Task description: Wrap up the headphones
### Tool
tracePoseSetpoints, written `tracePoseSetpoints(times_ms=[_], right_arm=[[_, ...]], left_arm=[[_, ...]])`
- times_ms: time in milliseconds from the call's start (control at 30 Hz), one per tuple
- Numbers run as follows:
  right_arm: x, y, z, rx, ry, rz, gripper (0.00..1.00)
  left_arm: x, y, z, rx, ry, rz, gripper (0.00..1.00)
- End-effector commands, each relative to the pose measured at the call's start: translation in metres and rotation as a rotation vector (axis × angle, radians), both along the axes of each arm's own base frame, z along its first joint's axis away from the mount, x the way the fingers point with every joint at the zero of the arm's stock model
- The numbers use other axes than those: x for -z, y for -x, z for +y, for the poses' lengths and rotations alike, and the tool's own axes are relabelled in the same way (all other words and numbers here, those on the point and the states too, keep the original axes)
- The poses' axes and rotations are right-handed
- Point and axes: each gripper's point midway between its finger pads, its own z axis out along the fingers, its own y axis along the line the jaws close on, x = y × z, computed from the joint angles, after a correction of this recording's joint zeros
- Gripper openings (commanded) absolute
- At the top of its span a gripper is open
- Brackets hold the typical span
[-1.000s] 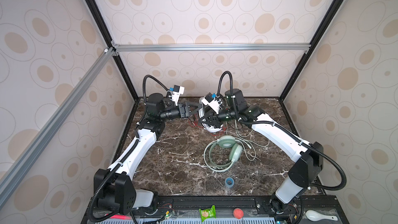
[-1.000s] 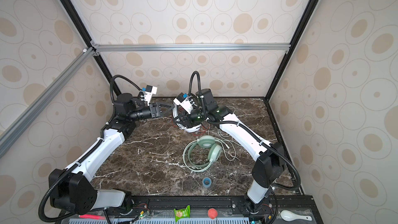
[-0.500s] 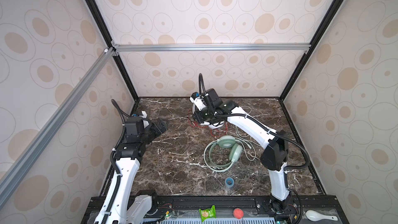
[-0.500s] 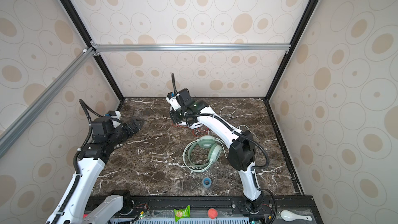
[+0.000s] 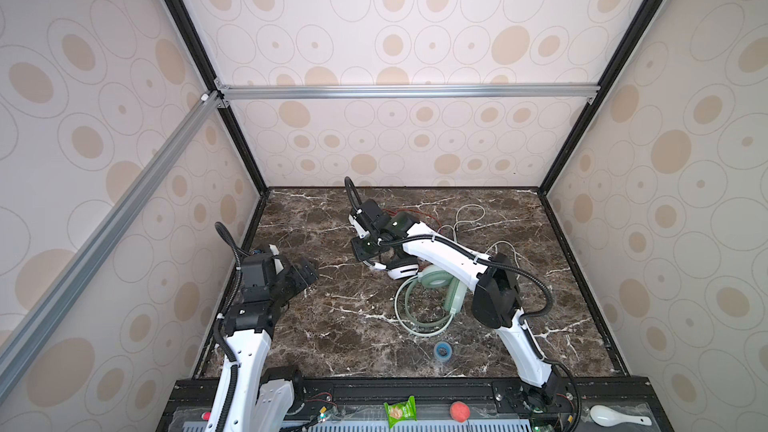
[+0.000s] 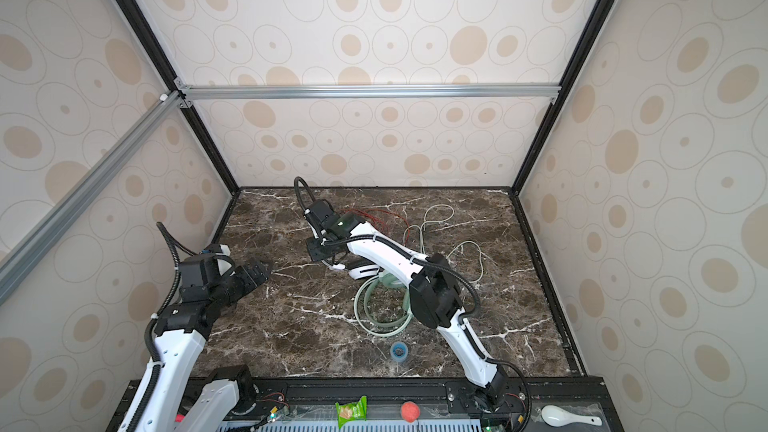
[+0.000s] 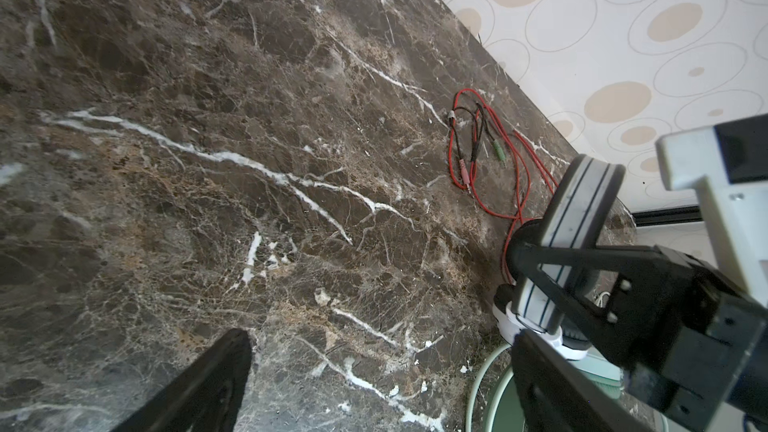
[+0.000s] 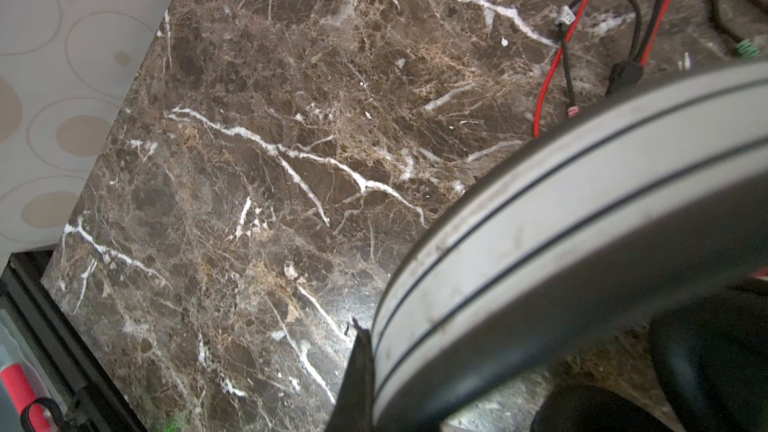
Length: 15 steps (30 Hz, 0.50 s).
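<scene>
The red cable [image 7: 453,144] is loose while the striped headband is in my right gripper. I should put the headphones down and grab the headband [image 7: 577,200] with my left gripper.
The white-and-black headphones [image 5: 401,271] [image 6: 364,272] stand on edge at the middle of the marble table [image 5: 332,326]. My right gripper [image 5: 369,256] [image 6: 322,254] is shut on their striped headband [image 8: 582,209] [image 7: 582,201]; only one fingertip [image 8: 358,367] shows. Their thin red cable [image 5: 411,216] [image 6: 374,214] [image 7: 482,151] [image 8: 548,76] lies loose behind them. The mint green headphones [image 5: 436,280] [image 6: 388,280] lie just in front, with pale cable [image 5: 419,320] coiled round and trailing back [image 5: 469,218]. My left gripper [image 5: 308,272] [image 6: 261,270] [image 7: 382,371] is open and empty at the table's left side.
A small blue tape roll [image 5: 443,350] [image 6: 399,351] sits near the front edge. On the front rail lie a green packet [image 5: 400,410], a red ball [image 5: 459,410] and a white spoon [image 5: 615,415]. Patterned walls close three sides.
My left arm has drawn back from the white-and-black headphones to the table's left side, its gripper open. The right arm has turned and come lower, still shut on the headband.
</scene>
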Motion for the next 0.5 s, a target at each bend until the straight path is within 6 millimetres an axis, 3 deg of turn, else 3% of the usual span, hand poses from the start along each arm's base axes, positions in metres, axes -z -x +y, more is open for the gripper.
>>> tracePoseSetpoints(times_ms=[0,133,233,467], right_arm=[[0.008,0.001,0.013,0.025,0.013,0.004,0.03],[0.021,0.000,0.027,0.022,0.009,0.026,0.09],[0.028,0.000,0.031,0.020,0.015,0.039,0.20],[0.004,0.001,0.030,0.008,-0.037,0.017,0.41]], left_arm=[[-0.009,0.004,0.000,0.016,-0.028,-0.024,0.98],[-0.004,0.004,-0.002,0.018,-0.010,-0.020,0.98],[-0.003,0.004,-0.003,0.021,-0.006,-0.025,0.98],[0.004,0.003,-0.002,0.033,-0.025,-0.018,0.98]])
